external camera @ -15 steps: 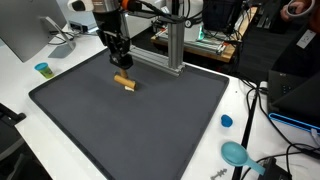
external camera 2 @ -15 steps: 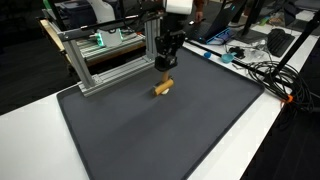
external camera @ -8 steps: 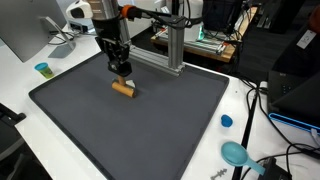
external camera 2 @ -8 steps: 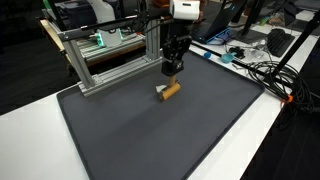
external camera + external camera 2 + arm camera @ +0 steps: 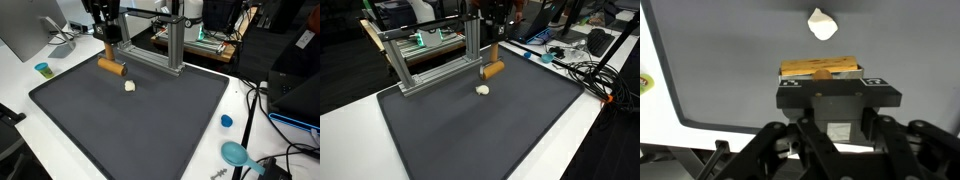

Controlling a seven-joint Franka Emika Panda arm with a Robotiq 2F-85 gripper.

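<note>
The tan wooden roller (image 5: 112, 67) is hanging between the white lump and my base. Next, my gripper moves the roller forward and then sets it down on the lump (image 5: 129, 86).
My gripper (image 5: 103, 24) is shut on the handle of a tan wooden roller (image 5: 110, 67) and holds it in the air above the far side of the dark grey mat (image 5: 130, 120). The roller also shows in an exterior view (image 5: 493, 70) under the gripper, and in the wrist view (image 5: 818, 68) as a round wooden piece lying across in front of the gripper (image 5: 820, 72). A small white lump (image 5: 129, 86) lies on the mat just below and beside the roller. It shows in an exterior view (image 5: 482, 90) and in the wrist view (image 5: 820, 23).
A silver aluminium frame (image 5: 170, 50) stands at the mat's far edge, close behind the gripper. It also shows in an exterior view (image 5: 425, 60). On the white table are a blue cap (image 5: 227, 121), a teal round object (image 5: 236, 153), a small cup (image 5: 42, 69) and cables (image 5: 582, 65).
The gripper, already shut on the wooden roller, lifted it up and away from the frame. The white lump, which was under the roller, is now uncovered on the mat.
</note>
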